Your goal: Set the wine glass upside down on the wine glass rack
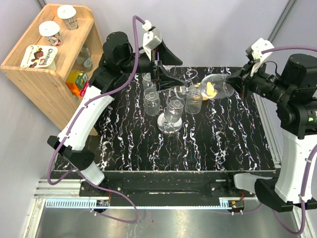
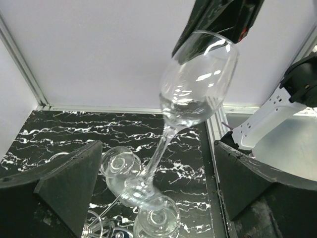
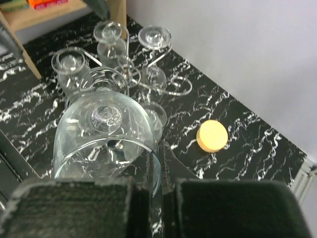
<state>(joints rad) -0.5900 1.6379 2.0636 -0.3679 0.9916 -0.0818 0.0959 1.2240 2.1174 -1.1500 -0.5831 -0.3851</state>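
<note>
My left gripper is to take the stem [image 1: 193,91]. The wine glass's foot [image 1: 180,92] slants low over the rack's glasses, so next I lift it clear of the rack first.
The wine glass [image 1: 218,88] hangs nearly level above the table, its foot [image 1: 182,91] pointing left at the top of the wine glass rack [image 1: 168,125]. My right gripper [image 1: 238,79] is shut on the bowl's rim, as the right wrist view shows [image 3: 159,174]. Several other glasses hang upside down on the chrome rack's curled arms [image 3: 174,85]. My left gripper [image 1: 158,74] is open by the rack's top. In its wrist view the glass's stem [image 2: 159,151] and foot [image 2: 133,191] lie between its wide-apart fingers [image 2: 69,181], untouched.
A yellow round disc [image 3: 212,135] lies on the black marbled table [image 1: 208,148] to the right of the rack. A wooden shelf [image 1: 49,69] with yogurt cups and cartons stands at the far left. The white wall runs behind the table.
</note>
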